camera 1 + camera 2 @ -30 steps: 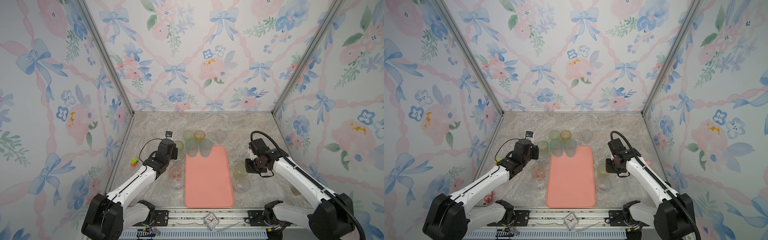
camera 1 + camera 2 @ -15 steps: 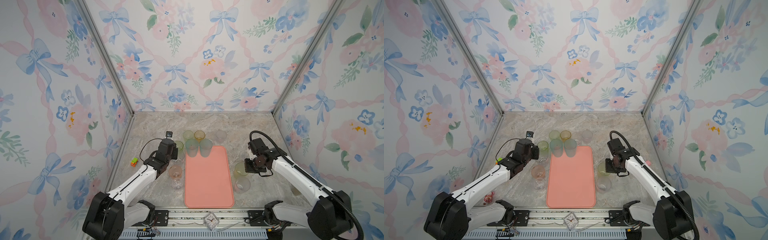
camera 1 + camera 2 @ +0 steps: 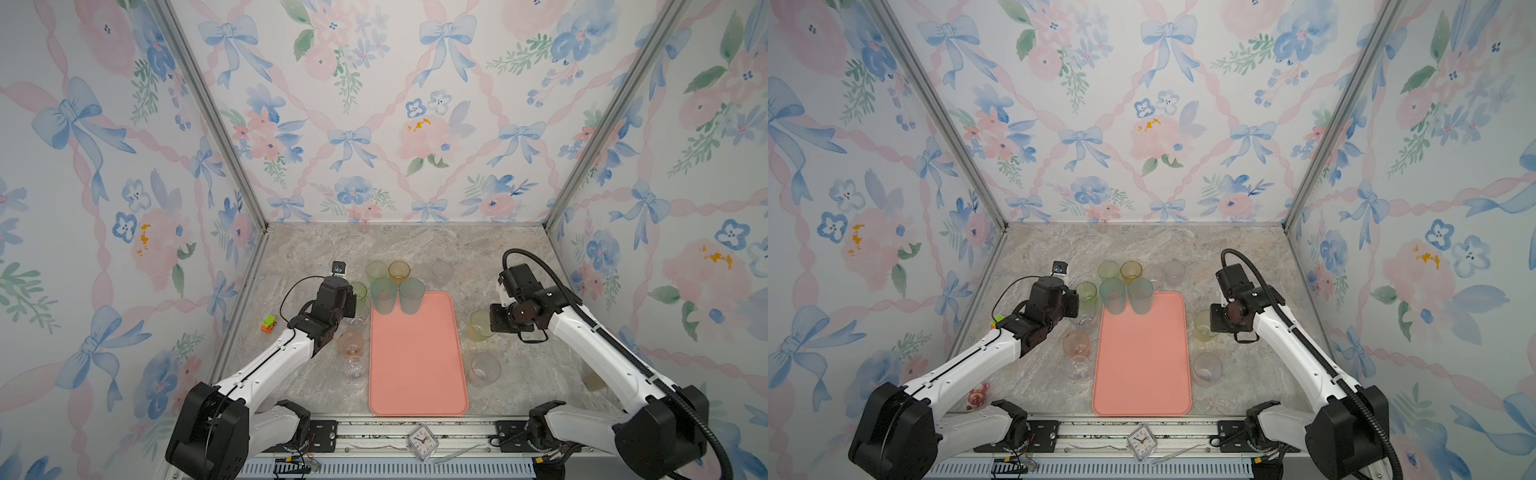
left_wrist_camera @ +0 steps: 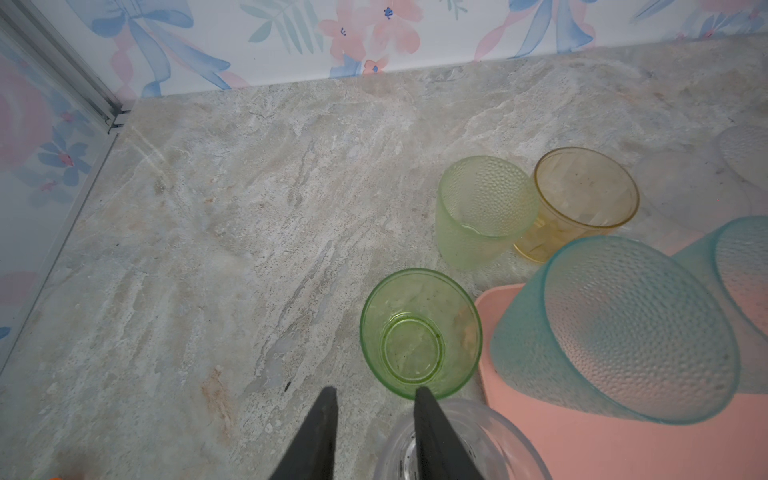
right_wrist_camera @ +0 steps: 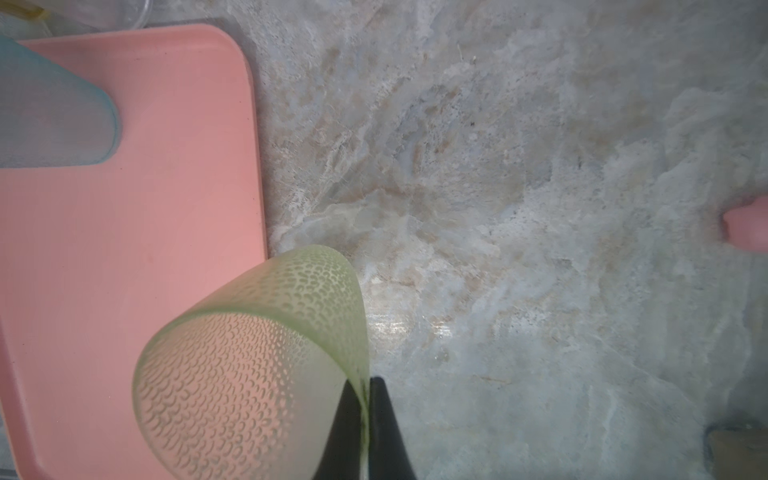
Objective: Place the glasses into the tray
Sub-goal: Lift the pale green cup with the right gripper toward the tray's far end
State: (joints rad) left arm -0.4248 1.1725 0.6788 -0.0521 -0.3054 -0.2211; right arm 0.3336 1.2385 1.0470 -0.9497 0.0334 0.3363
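I should keep carrying the dimpled yellow-green glass [image 3: 480, 326], which hangs upright, with my right gripper to the tray's corner [image 3: 440, 303] beside the teal glasses, which is free, until the glass stands there.
The salmon-pink tray [image 3: 415, 374] [image 3: 1142, 365] lies in the middle of the marble floor. Two teal glasses [image 3: 383, 295] [image 3: 411, 296] stand at its far end. Right of the tray, my right gripper [image 5: 365, 390] is shut on the rim wall of a dimpled yellow-green glass [image 5: 249, 365] [image 3: 480, 326], one finger inside and one outside. Left of the tray, my left gripper [image 4: 374, 390] is open, straddling the wall of a clear glass [image 4: 478, 449] [image 3: 358, 316] with a gap. A short green glass [image 4: 419, 332] stands just beyond its tips.
More glasses: yellow-green [image 3: 376, 270], amber [image 3: 399, 270] and frosted [image 3: 441, 272] at the back, pinkish-orange [image 3: 350, 343] and clear [image 3: 354, 366] left of the tray, clear [image 3: 484, 369] to its right. A toy car [image 3: 268, 323] lies by the left wall, a clock [image 3: 422, 441] on the front rail.
My right gripper has closed on the yellow-green glass's rim. The left arm and the other glasses have not moved.
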